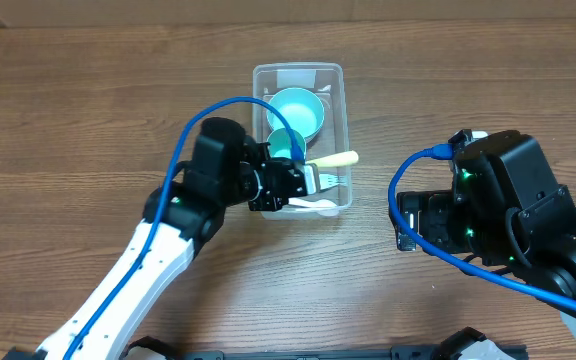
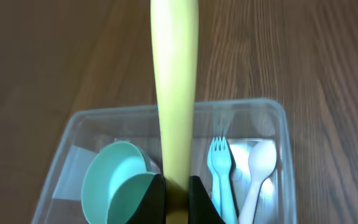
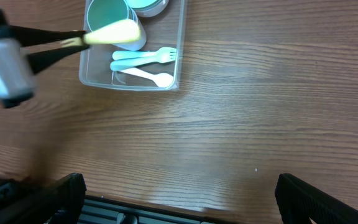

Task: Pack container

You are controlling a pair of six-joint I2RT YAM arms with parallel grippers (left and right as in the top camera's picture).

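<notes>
My left gripper is holding the yellow utensil [image 1: 334, 160] so that it points the same way as the white spoon. It should go on moving the utensil down before it lets go, until the utensil sits inside the container's near end [image 1: 318, 206].
The clear plastic container [image 1: 298, 68] sits at the table's centre. It holds two teal bowls [image 1: 296, 112] [image 1: 286, 145], a light blue fork [image 1: 330, 181] and a white spoon [image 1: 318, 205]. My left gripper [image 1: 303, 178] is shut on a pale yellow utensil [image 1: 336, 159] and holds it level over the container's near end. In the left wrist view the yellow utensil [image 2: 175, 74] runs out from the jaws [image 2: 176, 199] above the container [image 2: 272, 106], with the fork [image 2: 221, 168] and spoon [image 2: 258, 168] below. My right gripper [image 3: 179, 199] is open and empty over bare wood, right of the container [image 3: 178, 62].
The table is brown wood. A black rail [image 3: 166, 214] runs along the near edge in the right wrist view. Blue cables [image 1: 203, 115] loop over both arms. The right arm's body [image 1: 508, 200] stands right of the container.
</notes>
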